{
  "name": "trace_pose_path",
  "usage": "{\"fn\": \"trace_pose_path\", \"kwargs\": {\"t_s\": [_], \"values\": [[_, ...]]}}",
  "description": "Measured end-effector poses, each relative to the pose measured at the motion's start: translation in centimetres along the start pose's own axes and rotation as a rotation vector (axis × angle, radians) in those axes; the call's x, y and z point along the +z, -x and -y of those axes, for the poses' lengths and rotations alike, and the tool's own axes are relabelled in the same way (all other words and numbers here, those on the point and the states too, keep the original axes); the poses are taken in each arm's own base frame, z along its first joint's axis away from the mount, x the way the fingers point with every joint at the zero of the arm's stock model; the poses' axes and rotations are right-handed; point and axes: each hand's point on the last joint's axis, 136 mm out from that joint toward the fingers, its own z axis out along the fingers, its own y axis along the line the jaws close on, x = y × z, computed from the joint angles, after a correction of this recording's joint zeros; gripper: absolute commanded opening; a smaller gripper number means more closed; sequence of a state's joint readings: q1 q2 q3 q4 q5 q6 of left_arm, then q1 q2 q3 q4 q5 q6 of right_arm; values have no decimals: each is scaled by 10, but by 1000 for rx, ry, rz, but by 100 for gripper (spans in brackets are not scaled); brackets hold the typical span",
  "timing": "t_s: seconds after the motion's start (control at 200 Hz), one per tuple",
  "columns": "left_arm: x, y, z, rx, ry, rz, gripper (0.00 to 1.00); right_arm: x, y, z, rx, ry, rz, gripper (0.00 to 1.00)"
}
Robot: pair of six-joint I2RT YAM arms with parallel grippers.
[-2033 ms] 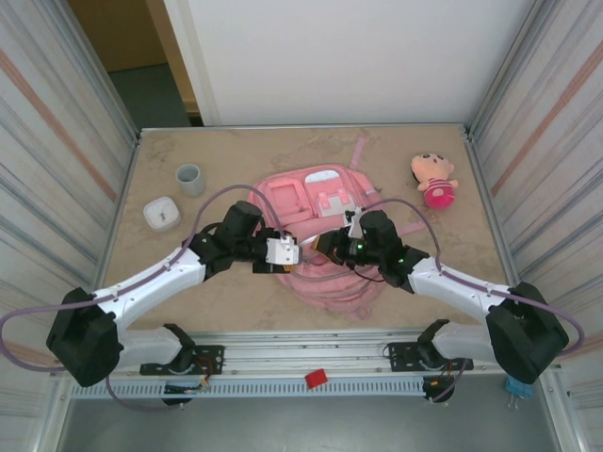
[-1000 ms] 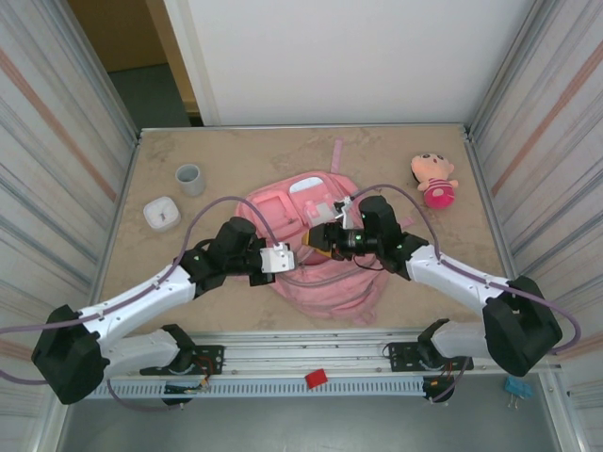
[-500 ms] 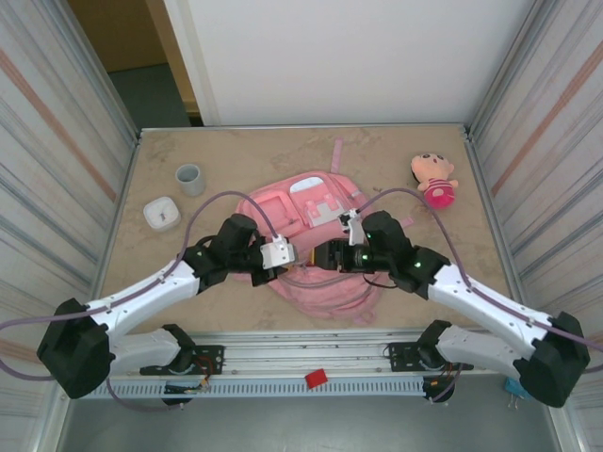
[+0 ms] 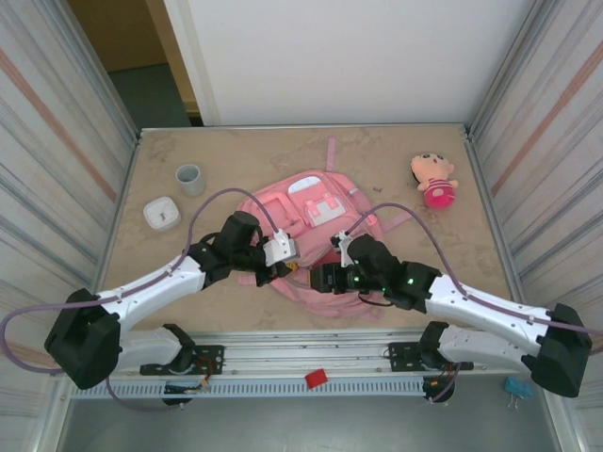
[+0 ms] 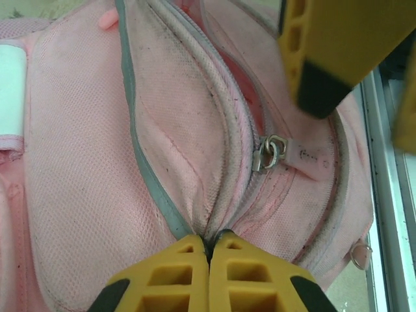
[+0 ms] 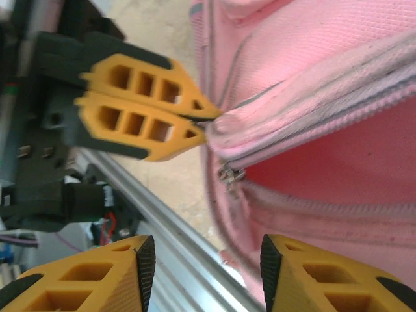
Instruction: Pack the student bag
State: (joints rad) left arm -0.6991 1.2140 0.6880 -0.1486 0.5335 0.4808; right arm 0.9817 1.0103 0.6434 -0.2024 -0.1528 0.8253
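Note:
The fold (image 5: 205, 230) beside the zipper is pinched by only the ends of my left gripper's fingers, so I should open the gripper and seat the fabric deeper (image 5: 216, 211) before I draw the zipper pull.
The student bag (image 4: 316, 212), a large pink backpack, lies flat mid-table with its main zipper partly open. My left gripper (image 4: 293, 267) is shut on a fold of the bag's fabric beside the zipper, at the bag's near edge. In the left wrist view the yellow fingertips (image 5: 195, 250) pinch the fold, and the metal zipper pull (image 5: 270, 153) hangs just beyond. My right gripper (image 6: 205, 266) stands open, a little short of the zipper pull (image 6: 229, 174), with nothing between its fingers. It sits at the bag's near edge (image 4: 318, 279), facing the left gripper (image 6: 209, 121).
A pink-and-tan plush doll (image 4: 433, 179) lies at the back right. A grey cup (image 4: 190, 178) and a small white square object (image 4: 162, 213) stand at the left. A metal rail (image 4: 311, 344) runs along the near table edge, and walls close both sides.
My right gripper has drawn back from over the bag toward its near edge. The left gripper has kept its pinch on the fabric, and the bag has shifted slightly.

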Motion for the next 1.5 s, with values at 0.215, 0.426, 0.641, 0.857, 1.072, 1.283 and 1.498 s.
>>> {"fn": "trace_pose_path", "kwargs": {"t_s": [0.215, 0.426, 0.641, 0.857, 1.072, 1.283, 1.498], "values": [[-1, 2, 5, -32, -32, 16, 0, 19, -4, 16, -10, -67, -26, 42], [-2, 5, 6, -44, -38, 28, 0, 23, -1, 19, -22, -98, -21, 35], [-4, 1, 5, 9, -30, 16, 50, 22, 1, 19, -29, -105, -9, 29], [-2, -8, 6, 146, 11, 6, 60, 19, 5, 16, -31, -96, 10, 28], [1, -6, -6, 271, 65, 12, 59, 18, 6, 15, -31, -93, 13, 27], [12, -12, -10, 305, 54, -1, 38, 16, 9, 14, -25, -84, 23, 27], [14, -10, -8, 330, 41, 16, 9, 12, 19, 12, -16, -64, 62, 30]]}}
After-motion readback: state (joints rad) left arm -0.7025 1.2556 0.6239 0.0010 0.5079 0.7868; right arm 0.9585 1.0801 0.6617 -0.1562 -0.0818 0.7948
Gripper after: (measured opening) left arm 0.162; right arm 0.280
